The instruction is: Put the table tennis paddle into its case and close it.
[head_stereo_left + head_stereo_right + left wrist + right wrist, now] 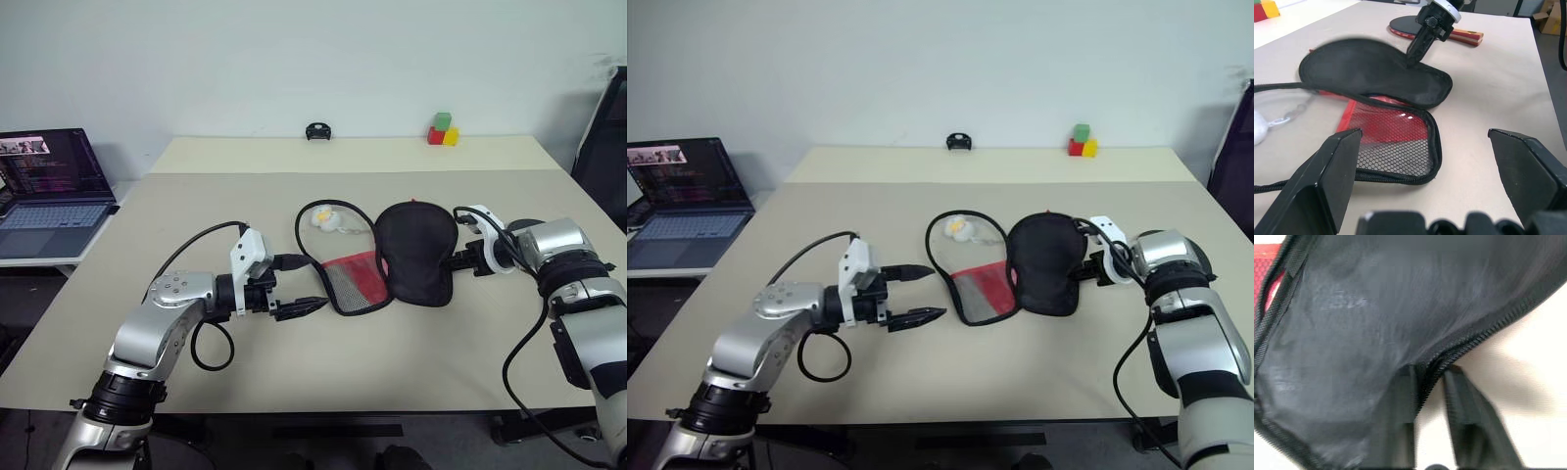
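The table tennis paddle (526, 224) will fit in whole, with its handle toward me, when I lay it inside, because the black flap (416, 253) gets narrower from its broad far end.
The case (416, 250) lies unzipped and spread flat in the middle of the table. Its black flap is on the right. Its mesh-and-red half (353, 284) is on the left, with a small white ball (321, 217) under its clear part. My right gripper (453, 260) is at the flap's right rim. In the right wrist view its fingers (1400, 421) stand slightly apart, astride the zip edge. The table tennis paddle (1415, 24) lies flat behind that gripper, handle (1466, 35) pointing away from the case. My left gripper (312, 286) hovers open just left of the mesh half, holding nothing.
An open laptop (49, 186) sits on a side table to the left. Red, green and yellow blocks (443, 130) and a small black object (316, 131) stand at the table's far edge. Bare tabletop (392, 372) lies in front of the case.
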You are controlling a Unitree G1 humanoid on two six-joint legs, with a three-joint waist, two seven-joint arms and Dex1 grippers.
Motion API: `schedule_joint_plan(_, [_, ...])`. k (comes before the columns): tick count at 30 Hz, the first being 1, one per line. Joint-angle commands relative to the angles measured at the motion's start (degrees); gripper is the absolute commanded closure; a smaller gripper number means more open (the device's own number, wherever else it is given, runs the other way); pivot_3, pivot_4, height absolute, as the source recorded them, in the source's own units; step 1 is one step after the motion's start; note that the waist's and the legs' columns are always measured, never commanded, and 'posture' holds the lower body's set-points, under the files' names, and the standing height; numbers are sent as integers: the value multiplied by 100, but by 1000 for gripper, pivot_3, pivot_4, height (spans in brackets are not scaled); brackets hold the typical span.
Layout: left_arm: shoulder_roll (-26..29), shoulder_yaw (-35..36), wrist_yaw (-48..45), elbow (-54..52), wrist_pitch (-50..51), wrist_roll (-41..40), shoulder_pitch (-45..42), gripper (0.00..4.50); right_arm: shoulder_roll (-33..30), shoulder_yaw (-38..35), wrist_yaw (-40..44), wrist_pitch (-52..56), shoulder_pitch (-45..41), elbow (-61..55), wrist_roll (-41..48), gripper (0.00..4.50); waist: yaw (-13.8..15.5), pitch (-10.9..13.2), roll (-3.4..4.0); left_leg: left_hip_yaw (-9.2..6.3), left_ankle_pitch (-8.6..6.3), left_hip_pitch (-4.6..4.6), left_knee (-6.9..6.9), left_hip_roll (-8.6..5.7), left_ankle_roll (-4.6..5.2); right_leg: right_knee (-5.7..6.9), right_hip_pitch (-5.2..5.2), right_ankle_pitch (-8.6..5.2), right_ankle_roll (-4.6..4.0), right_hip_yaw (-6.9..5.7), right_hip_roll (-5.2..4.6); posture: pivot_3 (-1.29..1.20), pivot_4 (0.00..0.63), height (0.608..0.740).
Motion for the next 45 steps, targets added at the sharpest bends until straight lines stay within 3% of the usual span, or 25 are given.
schedule_joint_plan(1, [-6,30,-8,-87,-80,16,-120,0,-35,-267,-290,-389,-199,131,-149,2075,1,0,0,0,0,0,0,0,0,0,0,0,0,-1,0,0,150,740])
schedule_joint_plan(7, [-45,-1,-5,-37,-104,51,-162,0,-68,-507,-562,-983,-244,359,-284,45,-1,0,0,3,1,0,0,0,-1,0,0,0,0,1,0,0,150,740])
schedule_joint_plan(14, [-135,-25,8,70,-160,113,-259,0,-237,-949,-435,-1131,-146,131,-144,45,0,0,0,4,1,0,0,0,-1,2,0,0,0,1,0,0,150,740])
schedule_joint_plan(21, [-268,-43,5,99,-189,97,-352,0,-641,-1733,-266,-629,1262,-2210,459,45,49,0,0,0,-1,-3,1,1,2,-3,3,0,0,-3,0,0,150,740])
schedule_joint_plan(25, [-428,-98,37,94,-196,69,-518,0,-618,-2706,-1048,23,2103,-3347,870,16,59,0,0,1,-1,-5,3,-1,2,-1,4,0,1,-2,-3,0,150,740])
schedule_joint_plan(29, [-572,-215,-45,157,-179,85,-776,0,-437,-3370,-2119,180,2944,-4421,815,16,70,0,0,1,-1,-4,5,0,2,6,4,0,1,-2,-2,0,150,740])
schedule_joint_plan(33, [-687,-320,-212,355,-233,76,-1095,0,-273,-3919,-2683,709,3422,-5220,1025,16,46,0,0,8,-1,-1,6,0,3,15,4,0,1,5,-1,0,150,740])
schedule_joint_plan(39, [-1226,-605,-370,999,-606,284,-1822,0,-373,-4105,-3307,780,3668,-5113,839,16,53,-1,1,11,4,3,9,-5,11,25,7,0,1,4,0,0,150,740])
schedule_joint_plan(45, [-1562,-839,-499,1268,-890,472,-2003,0,-520,-3712,-3437,553,3591,-4480,612,16,30,-1,1,15,5,6,8,-3,12,27,7,0,1,8,2,0,150,740])
